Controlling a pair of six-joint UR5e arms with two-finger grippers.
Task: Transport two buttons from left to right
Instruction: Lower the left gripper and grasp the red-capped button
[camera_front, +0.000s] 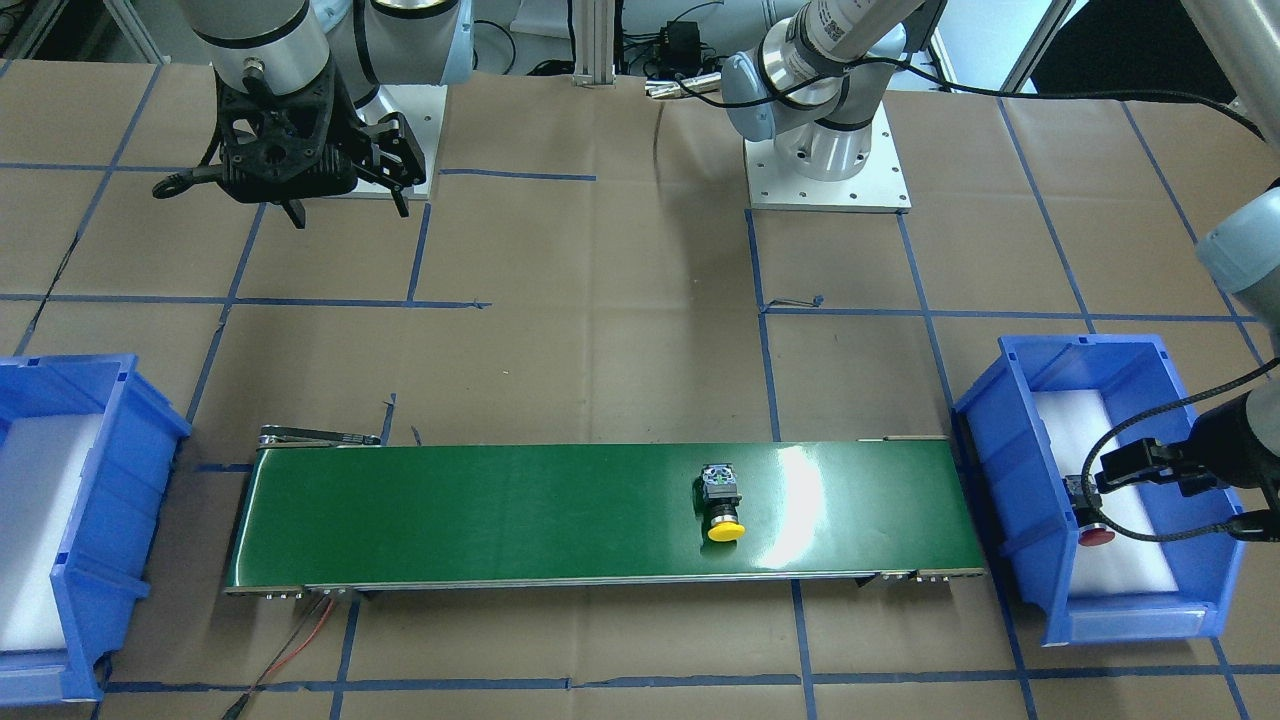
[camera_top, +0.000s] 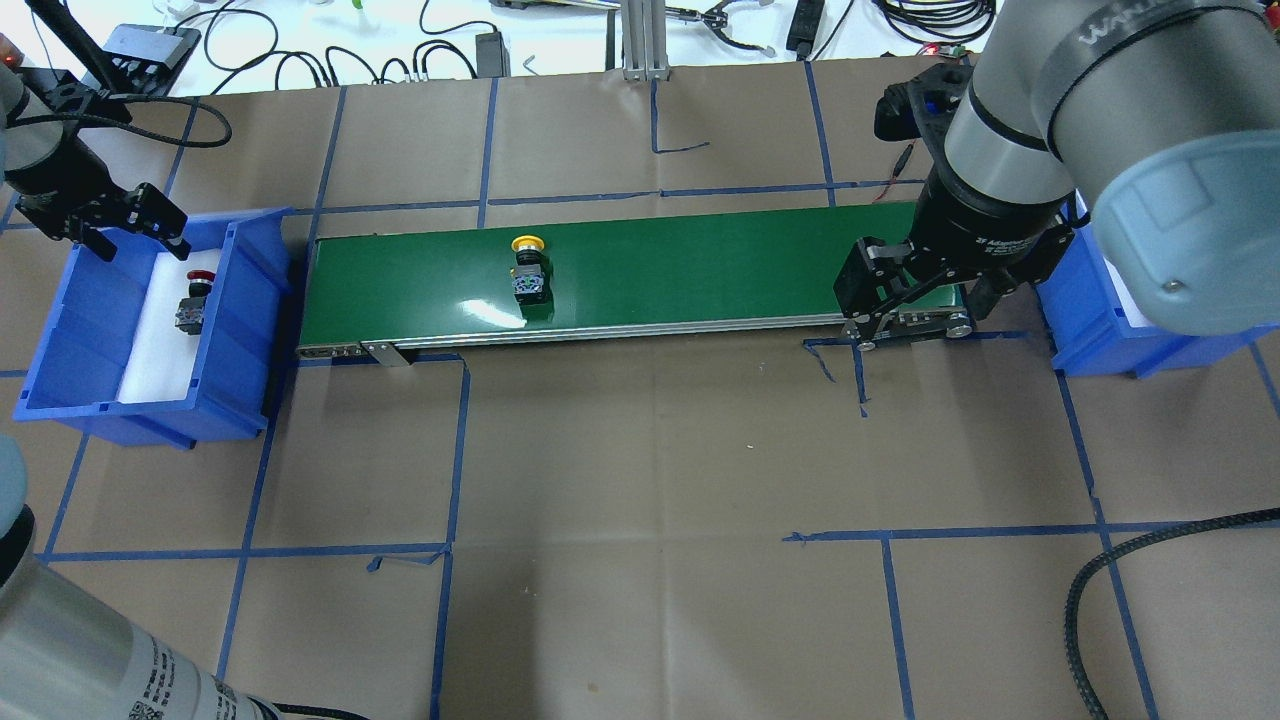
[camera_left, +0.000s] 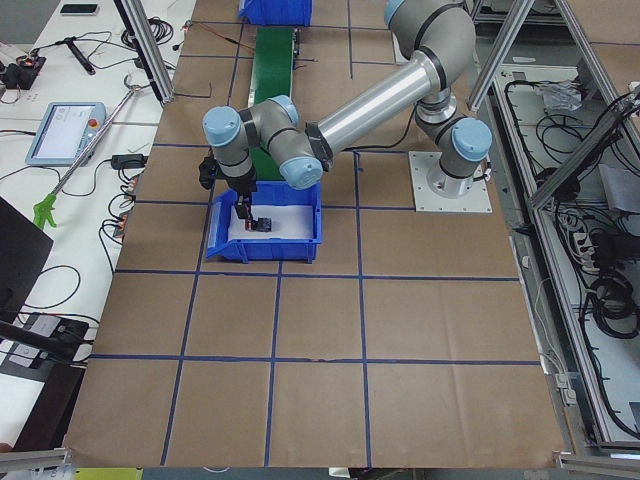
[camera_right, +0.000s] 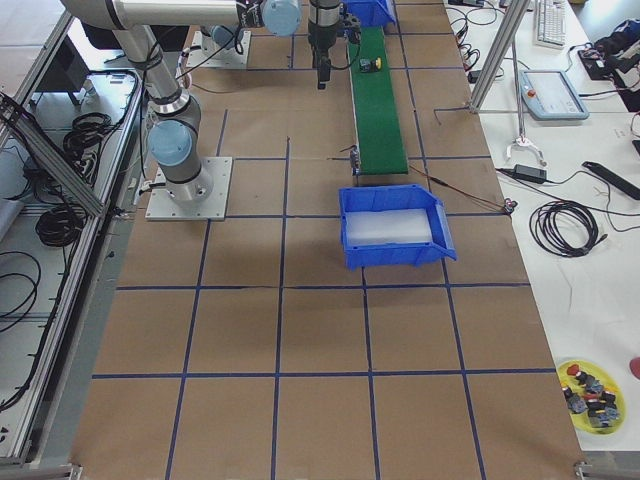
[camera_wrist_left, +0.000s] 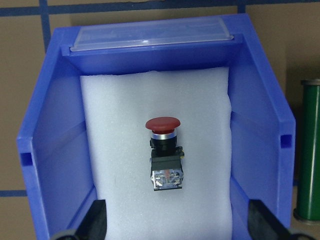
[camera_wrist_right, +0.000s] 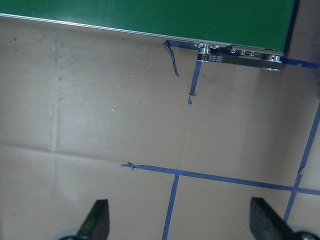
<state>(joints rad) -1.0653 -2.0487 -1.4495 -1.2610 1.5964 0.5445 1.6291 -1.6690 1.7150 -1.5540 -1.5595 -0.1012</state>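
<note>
The yellow button (camera_front: 722, 504) is lying partway along the green conveyor belt (camera_front: 480, 516), so I expect the belt to move the red button along when I put it there.
The red button (camera_wrist_left: 163, 150) lies on its side on white foam in the left blue bin (camera_top: 245, 300); it also shows in the overhead view (camera_top: 192, 300) and the front view (camera_front: 1095, 530). My left gripper (camera_top: 140, 240) hovers above it, open and empty, with its fingertips (camera_wrist_left: 97, 217) at the bottom corners of the left wrist view. The yellow button (camera_top: 528, 265) lies on the green conveyor belt (camera_top: 700, 270), left of its middle; it also shows in the front view (camera_front: 722, 505). My right gripper (camera_top: 910, 325) is open and empty, above the brown paper at the belt's right end.
The right blue bin (camera_top: 1090, 320) with white foam stands past the belt's right end, partly hidden by my right arm. Blue tape lines cross the brown paper table (camera_wrist_right: 150, 125). The arm bases (camera_front: 828, 160) stand behind the belt.
</note>
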